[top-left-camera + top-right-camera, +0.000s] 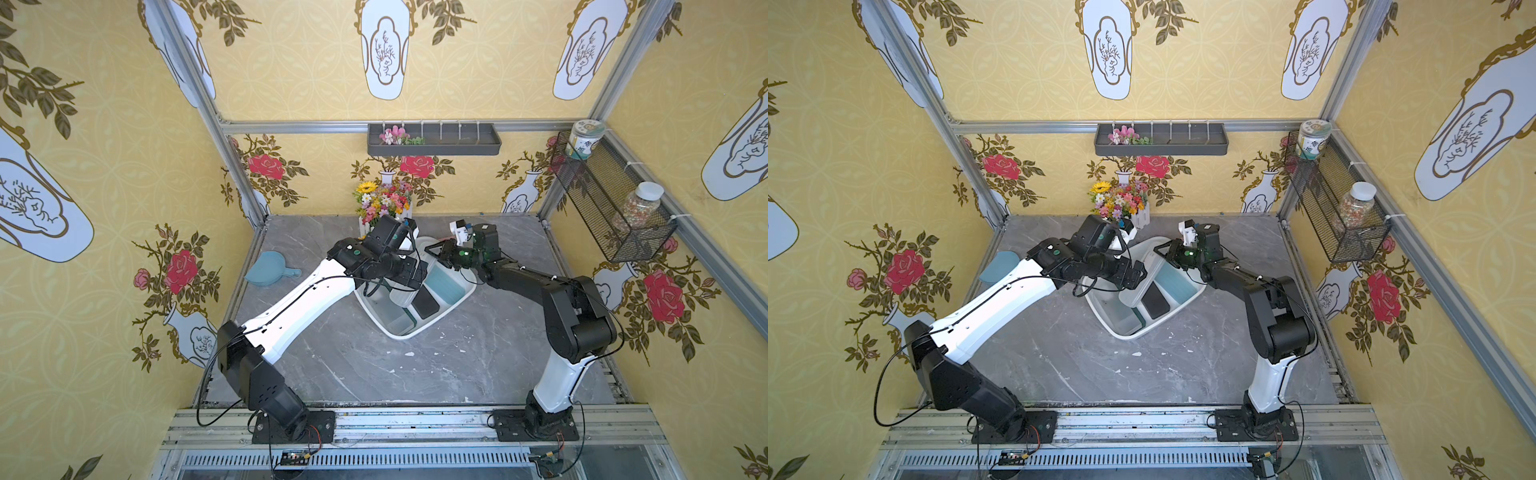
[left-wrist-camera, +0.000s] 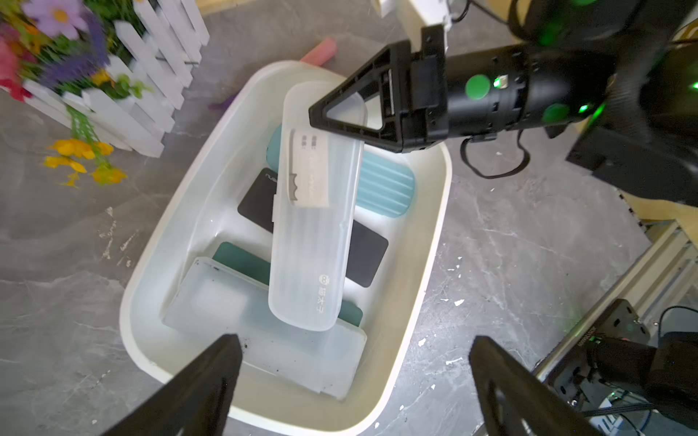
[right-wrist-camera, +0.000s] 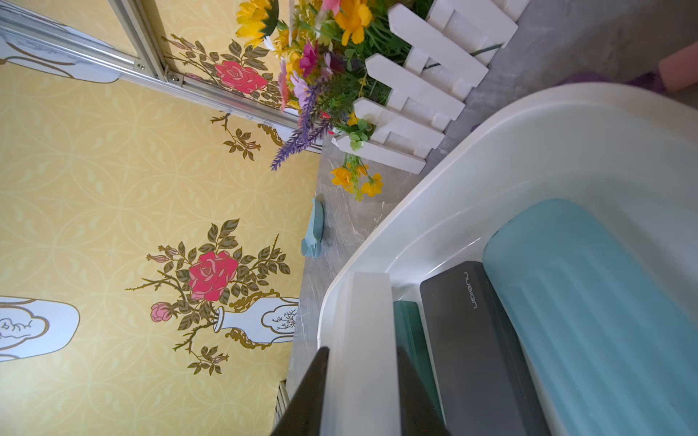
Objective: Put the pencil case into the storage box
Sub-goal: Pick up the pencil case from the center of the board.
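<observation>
My left gripper should back away, since the pencil case slants across the black and dark green cases, while my right gripper turns it into their gap (image 2: 254,237).
The storage box (image 2: 434,241), a white tub, sits mid-table in both top views (image 1: 415,334) (image 1: 1133,336). A translucent white pencil case (image 2: 313,226) slants over it, one end high and the other low among the cases inside. My right gripper (image 2: 314,113) is shut on the case's high end (image 3: 364,339), one finger on each side. Under it lie a light blue ribbed case (image 2: 385,185), a black case (image 2: 368,256), a dark green case (image 2: 241,260) and another translucent case (image 2: 241,324). My left gripper (image 2: 353,339) hangs open above the box's near corner, holding nothing.
A flower pot with a white picket fence (image 1: 382,203) stands just behind the box. A blue dustpan (image 1: 270,268) lies at the left. A pink item (image 2: 321,51) sits behind the box. The grey wall tray (image 1: 434,139) and mesh basket (image 1: 611,208) hang on the walls.
</observation>
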`<state>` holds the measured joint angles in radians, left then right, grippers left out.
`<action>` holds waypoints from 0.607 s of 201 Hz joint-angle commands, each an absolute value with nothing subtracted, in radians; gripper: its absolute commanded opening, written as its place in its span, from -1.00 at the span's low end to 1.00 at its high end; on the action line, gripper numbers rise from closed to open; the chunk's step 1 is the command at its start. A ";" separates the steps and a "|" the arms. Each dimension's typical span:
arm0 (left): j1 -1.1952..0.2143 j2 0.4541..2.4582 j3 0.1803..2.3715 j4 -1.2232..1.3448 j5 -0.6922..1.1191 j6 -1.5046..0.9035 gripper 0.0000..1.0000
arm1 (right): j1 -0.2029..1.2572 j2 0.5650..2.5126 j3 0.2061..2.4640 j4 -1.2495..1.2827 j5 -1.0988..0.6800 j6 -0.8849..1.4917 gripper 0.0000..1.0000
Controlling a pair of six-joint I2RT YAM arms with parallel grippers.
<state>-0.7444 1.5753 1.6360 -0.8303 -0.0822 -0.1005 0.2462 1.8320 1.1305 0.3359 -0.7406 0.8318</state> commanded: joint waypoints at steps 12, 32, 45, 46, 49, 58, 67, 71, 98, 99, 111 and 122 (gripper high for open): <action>-0.681 1.510 1.600 -0.815 -0.080 -0.082 1.00 | 0.222 1.850 1.168 0.245 -0.824 0.739 -0.42; -0.629 1.463 1.531 -0.791 -0.057 -0.082 1.00 | 0.202 1.867 1.201 0.189 -0.853 0.699 -0.42; -0.601 1.439 1.488 -0.775 -0.043 -0.082 1.00 | 0.187 1.887 1.230 0.159 -0.880 0.676 -0.42; -0.600 1.436 1.485 -0.774 -0.041 -0.083 1.00 | 0.187 1.889 1.233 0.156 -0.884 0.675 -0.42; -0.595 1.432 1.476 -0.771 -0.039 -0.082 1.00 | 0.184 1.896 1.243 0.145 -0.895 0.667 -0.42; -0.585 1.424 1.452 -0.764 -0.035 -0.081 1.00 | 0.174 1.918 1.274 0.116 -0.921 0.647 -0.42; -0.579 1.418 1.432 -0.760 -0.033 -0.080 1.00 | 0.166 1.940 1.310 0.076 -0.945 0.618 -0.42; -0.578 1.416 1.425 -0.758 -0.033 -0.081 1.00 | 0.164 1.950 1.324 0.053 -0.952 0.604 -0.42; -0.566 1.407 1.385 -0.746 -0.029 -0.080 1.00 | 0.157 2.012 1.417 -0.051 -0.996 0.523 -0.42; -0.564 1.408 1.384 -0.745 -0.028 -0.080 1.00 | 0.157 2.013 1.419 -0.055 -0.997 0.521 -0.42; -0.553 1.401 1.371 -0.740 -0.025 -0.078 1.00 | 0.157 2.035 1.450 -0.089 -1.017 0.494 -0.42; -0.542 1.399 1.358 -0.737 -0.021 -0.075 1.00 | 0.156 2.052 1.474 -0.123 -1.036 0.461 -0.42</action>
<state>-0.5602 1.4055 1.3808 -0.7677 -0.0448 -0.0864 0.1574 2.0239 1.4281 -0.0223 -0.9543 0.5636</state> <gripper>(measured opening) 0.999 0.289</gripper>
